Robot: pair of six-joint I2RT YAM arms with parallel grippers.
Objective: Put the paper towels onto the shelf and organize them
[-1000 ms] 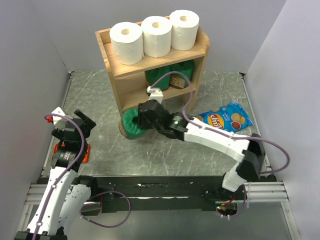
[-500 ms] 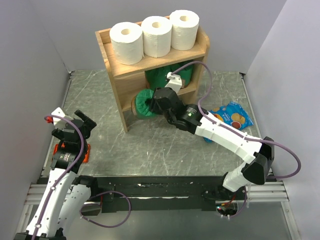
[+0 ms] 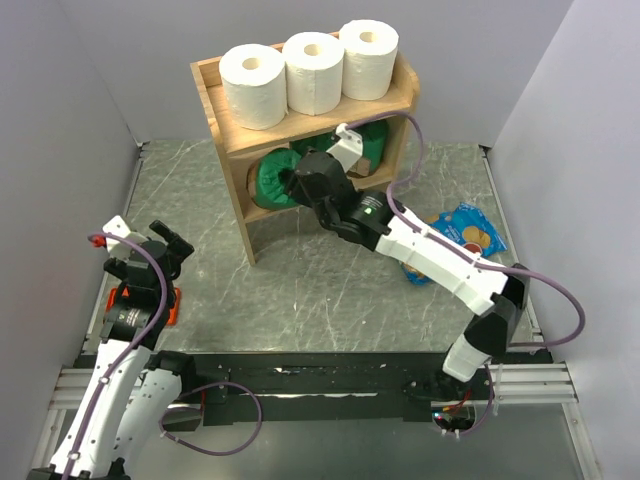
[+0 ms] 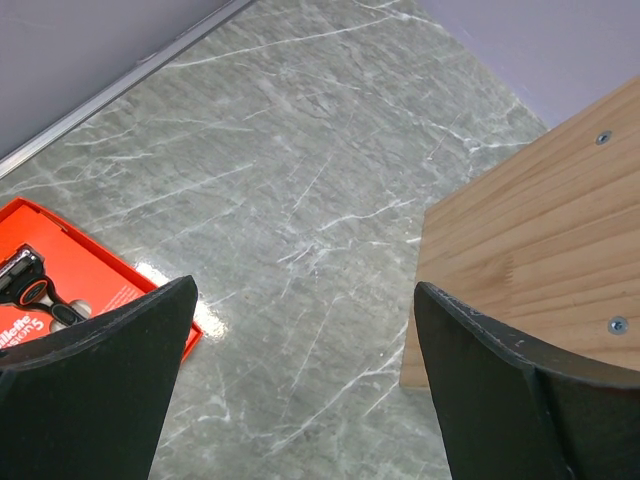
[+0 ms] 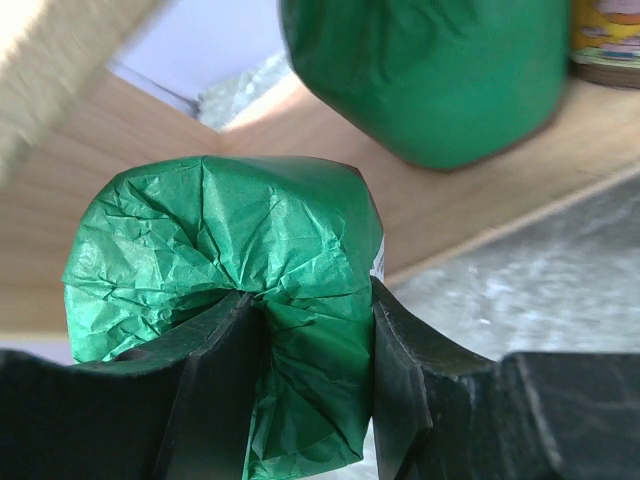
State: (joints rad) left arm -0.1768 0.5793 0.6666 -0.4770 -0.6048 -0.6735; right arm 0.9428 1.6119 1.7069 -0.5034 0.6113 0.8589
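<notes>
My right gripper should release the green package, close its fingers and push the package's front [image 3: 273, 189] deeper, as the package leans out at the lower level's front edge [image 3: 262, 213].
Three white paper towels [image 3: 311, 72] stand side by side on the top tier of the wooden shelf [image 3: 230, 150]. My right gripper [image 3: 296, 182] is shut on a green package [image 3: 270, 180] [image 5: 250, 260] and holds it at the left of the shelf's lower tier. In the right wrist view my fingers [image 5: 215, 390] pinch the crumpled green wrap, and another green package [image 5: 430, 70] lies behind it on the lower board. My left gripper [image 4: 305, 330] is open and empty, low over the floor left of the shelf, its side panel [image 4: 540, 250] in view.
A blue chip bag [image 3: 455, 235] lies on the floor right of the shelf. An orange razor box [image 3: 165, 305] [image 4: 60, 290] lies by my left arm. Grey walls close in the left, right and back sides.
My right gripper has carried the green package from in front of the shelf up and back into the left of the lower tier. The left arm has barely moved.
</notes>
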